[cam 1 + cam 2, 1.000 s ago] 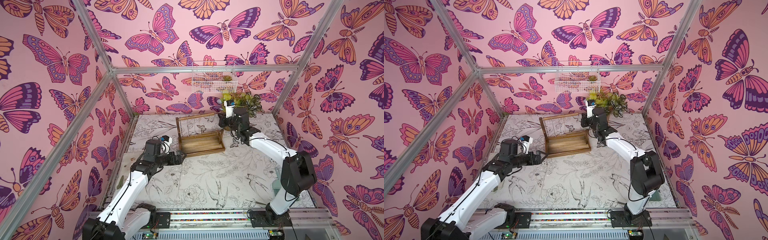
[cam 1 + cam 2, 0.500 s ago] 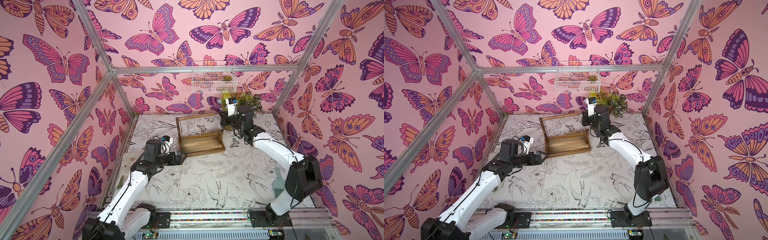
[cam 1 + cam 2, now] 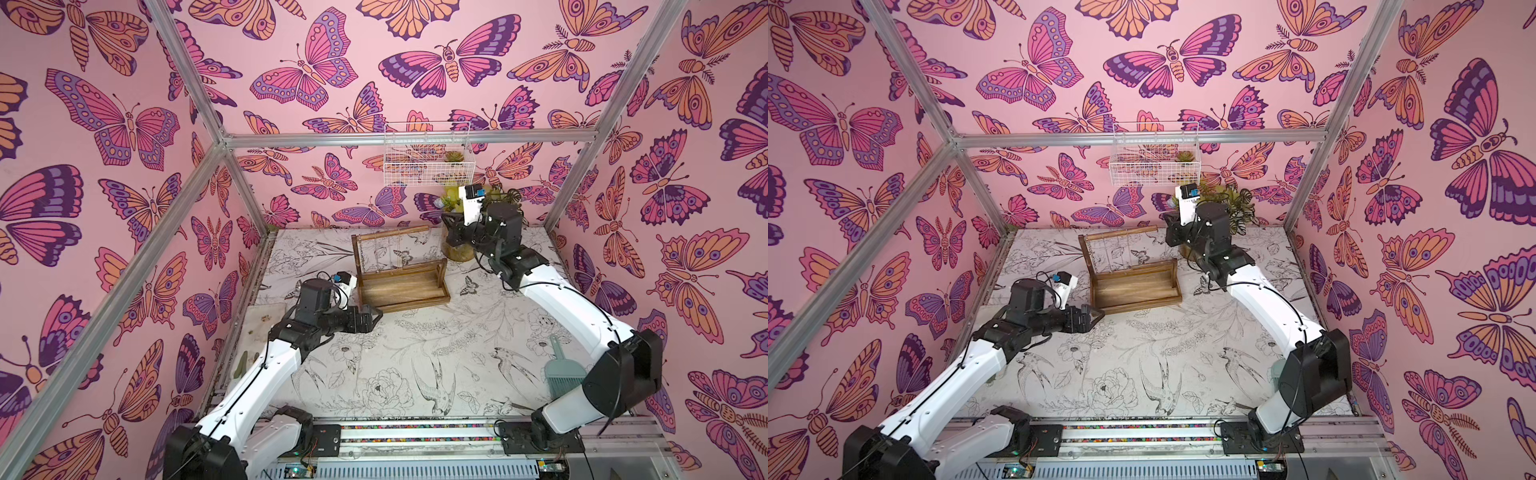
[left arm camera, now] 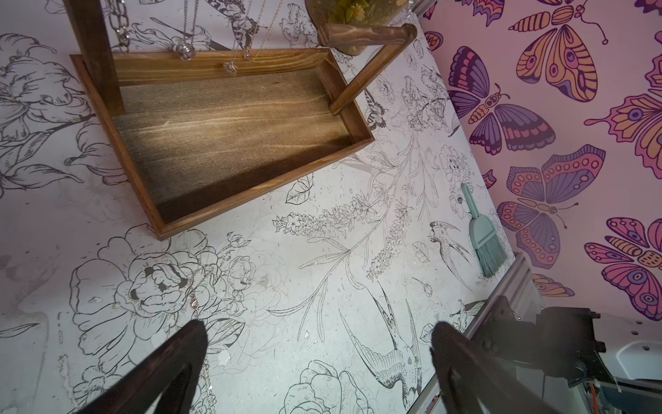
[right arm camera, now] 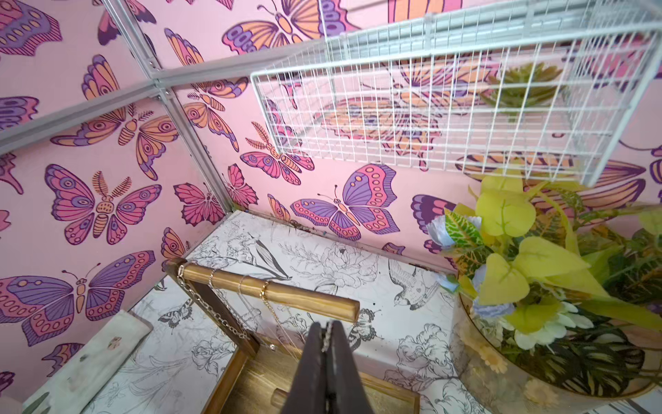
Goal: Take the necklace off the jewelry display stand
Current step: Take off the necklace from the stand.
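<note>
The right gripper pinches the silver necklace (image 5: 326, 336) beyond the top bar's end (image 3: 429, 229), so the open left gripper should keep moving toward the necklace and close around it.
The brown wooden jewelry display stand (image 3: 401, 286) (image 3: 1133, 286) stands mid-table. Several thin chains hang over its round top bar (image 5: 272, 290). Their pendants (image 4: 231, 66) dangle above the tray base (image 4: 229, 122). My right gripper (image 3: 445, 232) (image 5: 326, 324) is just off the bar's right end, shut on a silver necklace (image 5: 325, 337) chain pinched at its tips. My left gripper (image 3: 376, 318) (image 4: 318, 329) is open near the tray's front left corner, nothing between its fingers. Another fine chain (image 4: 195, 304) lies on the table beside one finger.
A white wire basket (image 3: 428, 166) (image 5: 430, 107) hangs on the back wall above the right gripper. A potted plant (image 5: 537, 269) sits close to that gripper's right. A teal hand brush (image 3: 559, 374) (image 4: 487, 247) lies front right. A white board (image 3: 266, 320) lies at the left.
The right arm's elbow has swung right and toward the front while its gripper stayed shut beside the bar's end, slightly higher. The left arm has moved slightly right.
</note>
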